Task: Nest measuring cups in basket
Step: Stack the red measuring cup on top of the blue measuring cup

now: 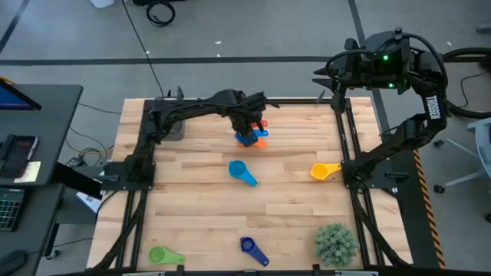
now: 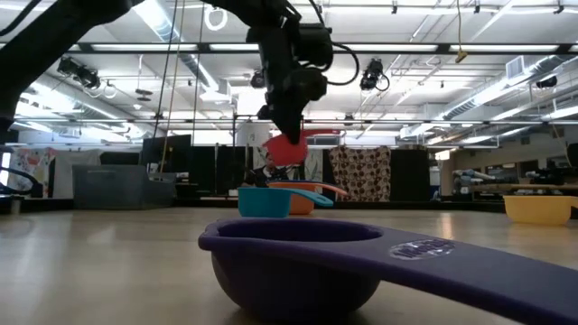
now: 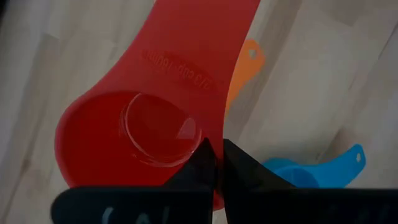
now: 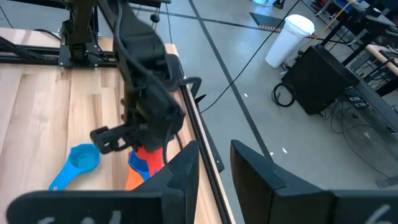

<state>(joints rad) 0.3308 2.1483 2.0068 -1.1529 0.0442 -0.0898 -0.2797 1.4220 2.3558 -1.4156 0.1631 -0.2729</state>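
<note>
The red cup's handle points the same way as the orange cup's handle below, so my left gripper should keep going down until the bowl sits in the blue cup.
My left gripper hangs over the far middle of the table, shut on the red measuring cup. Below the red cup sit an orange cup and a blue cup, close together. A light blue cup lies mid-table, a yellow one to its right, and a dark blue one and a green one near the near edge. I cannot make out the basket. My right gripper is open, raised beyond the far right corner. My left gripper pinches the red cup's bowl wall beside the spot where the handle joins, one finger inside the bowl and the other outside. The fingers come from above, pointing down. The cup is lifted clear and hangs below them, handle sticking out sideways.
A spiky green plant ball sits at the near right corner. The dark blue cup fills the low view's foreground. The arm frames run along both table sides. Bare wood lies between the mid-table cups and the near-edge ones.
</note>
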